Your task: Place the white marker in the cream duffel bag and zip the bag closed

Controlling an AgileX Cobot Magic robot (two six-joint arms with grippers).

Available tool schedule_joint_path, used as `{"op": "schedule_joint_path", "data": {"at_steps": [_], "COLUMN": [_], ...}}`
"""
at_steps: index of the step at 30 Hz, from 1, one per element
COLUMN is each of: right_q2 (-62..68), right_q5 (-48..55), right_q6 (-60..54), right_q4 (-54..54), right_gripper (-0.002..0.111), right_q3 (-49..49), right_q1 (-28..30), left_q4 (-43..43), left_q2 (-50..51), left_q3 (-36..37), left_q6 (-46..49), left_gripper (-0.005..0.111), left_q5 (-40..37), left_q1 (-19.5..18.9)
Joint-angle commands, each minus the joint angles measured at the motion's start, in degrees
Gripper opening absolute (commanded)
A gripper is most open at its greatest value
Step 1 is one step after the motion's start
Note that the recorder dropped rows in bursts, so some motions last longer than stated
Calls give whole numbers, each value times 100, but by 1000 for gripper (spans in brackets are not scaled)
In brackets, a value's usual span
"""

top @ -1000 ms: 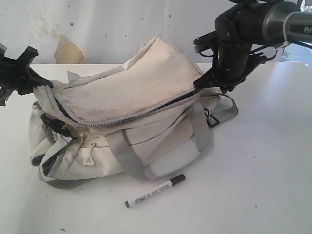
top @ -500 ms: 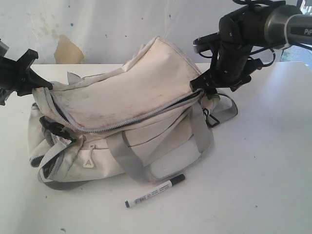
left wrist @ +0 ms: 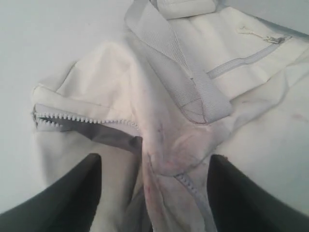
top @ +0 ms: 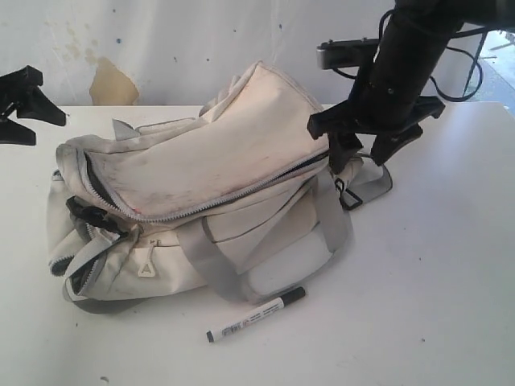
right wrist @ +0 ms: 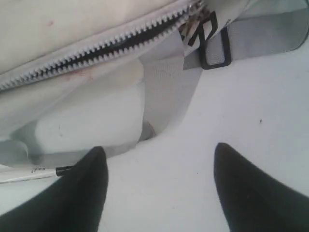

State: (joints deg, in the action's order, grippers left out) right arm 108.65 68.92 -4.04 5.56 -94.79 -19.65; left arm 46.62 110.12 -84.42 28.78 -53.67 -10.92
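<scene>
My left gripper should lift the flap by its zipper edge (top: 146,218) before my right gripper takes the marker, because the cream duffel bag's top flap (top: 209,178) droops over the bag's opening.
The cream duffel bag (top: 201,177) lies on the white table, its top flap slumped and the long zipper (top: 233,193) showing a dark gap. In front of it the white marker (top: 256,314) rests on the table, black cap to the right. My left gripper (top: 44,100) hovers open just off the bag's left end, holding nothing; its wrist view shows the bag's end fabric (left wrist: 159,121) between the fingers (left wrist: 82,193). My right gripper (top: 360,153) stands open over the bag's right end, above bare table beside the zipper (right wrist: 96,50). The marker's (right wrist: 29,175) end shows there.
A grey carry strap (top: 217,265) loops down the bag's front, close to the marker. A black buckle (top: 346,195) and grey strap lie at the bag's right end under the right gripper. White table (top: 434,281) stretches to the right and front.
Both grippers have let go of the bag's ends. The left one drew back to the left, the right one opened and turned above the end. The flap sank lower.
</scene>
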Motion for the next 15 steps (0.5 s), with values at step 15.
{"op": "schedule_joint_path", "data": {"at_steps": [15], "right_q2": [-1162], "right_q5": [-1026], "right_q6": [-385], "right_q4": [49], "right_gripper": [48], "right_q3": [2293], "right_q1": [23], "left_q4": [-323], "left_q2": [-1884], "left_q3": [752], "left_q6": [-1500], "left_gripper": [44], "left_q5": [-1629], "left_q1": [-12]}}
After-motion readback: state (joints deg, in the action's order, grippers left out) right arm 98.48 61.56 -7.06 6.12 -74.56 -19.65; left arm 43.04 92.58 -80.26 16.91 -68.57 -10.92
